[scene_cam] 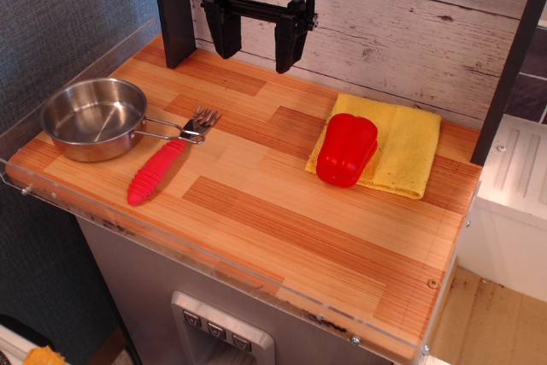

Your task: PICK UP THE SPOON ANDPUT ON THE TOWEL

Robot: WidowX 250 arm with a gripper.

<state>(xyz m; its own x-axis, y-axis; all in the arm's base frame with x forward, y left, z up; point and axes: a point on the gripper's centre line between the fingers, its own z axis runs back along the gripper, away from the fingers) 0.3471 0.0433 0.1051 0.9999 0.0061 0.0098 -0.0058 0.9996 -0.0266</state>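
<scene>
My gripper will lift the fork free and leave the pan standing, because the fork's neck only crosses the tip of the pan's wire handle [193, 135].
The fork [164, 166] lies on the wooden table at the left, its red ribbed handle pointing toward the front edge and its silver pronged head resting by the pan's wire handle. The yellow towel [402, 144] lies folded at the right back. A red pepper-shaped thing [346, 149] sits on the towel's left part. My gripper [256, 44] hangs open and empty above the back of the table, far from the fork, between it and the towel.
A steel pan [92, 117] stands at the left, its wire handle touching the fork's head. A clear plastic rim [214, 271] runs along the table's front and left edges. A dark post [173, 6] stands at the back left, a plank wall behind.
</scene>
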